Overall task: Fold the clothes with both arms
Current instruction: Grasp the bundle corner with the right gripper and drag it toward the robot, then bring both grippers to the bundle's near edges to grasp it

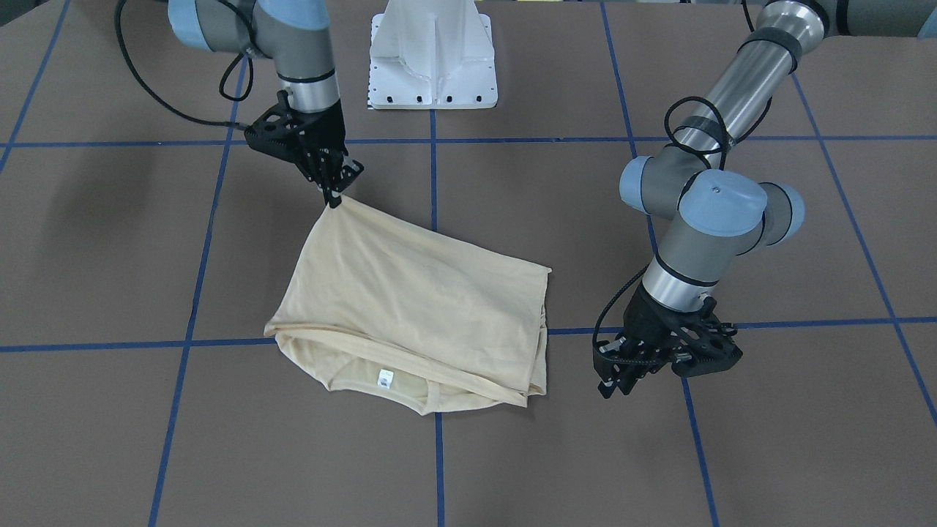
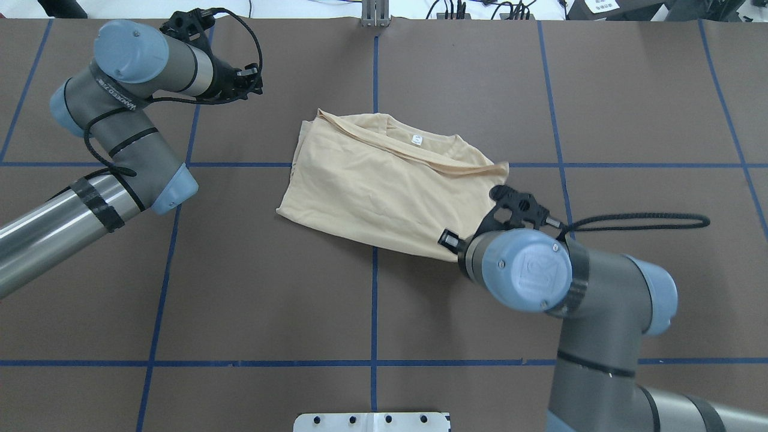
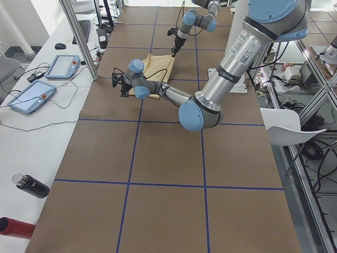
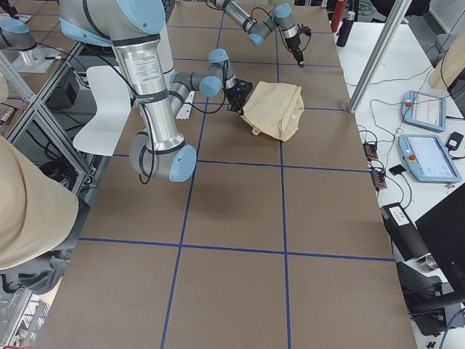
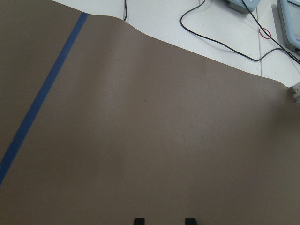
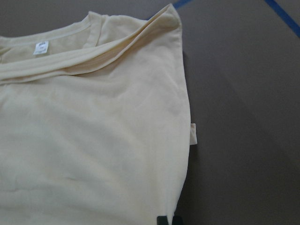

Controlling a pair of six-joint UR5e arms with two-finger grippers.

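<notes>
My right gripper should pull the T-shirt's corner in and my left gripper should swing the T-shirt's other near corner (image 1: pixel 545 271) around, because the T-shirt's neck (image 1: pixel 386 386) points away from the white base.
The pale beige T-shirt (image 1: pixel 410 307) lies folded near the table's middle. Its white neck label (image 1: pixel 385 378) faces up, and the print is hidden. The shirt also shows in the overhead view (image 2: pixel 384 186) and the right wrist view (image 6: pixel 93 140). My right gripper (image 1: pixel 334 199) is shut on the shirt's corner nearest the robot and lifts it slightly. Its fingertips (image 6: pixel 169 219) pinch the fabric's edge. My left gripper (image 1: pixel 618 377) is open and empty, low over bare table, well clear of the shirt's side. In the left wrist view its gripper (image 5: pixel 164 220) shows two tips apart.
The white bolted pedestal base (image 1: pixel 432 58) stands at the robot's side of the table. Blue tape lines (image 2: pixel 374 300) cross the brown table. A white bench with tablets (image 3: pixel 31 97), cables (image 5: pixel 225 42) and a bottle (image 3: pixel 31 185) runs along the far edge.
</notes>
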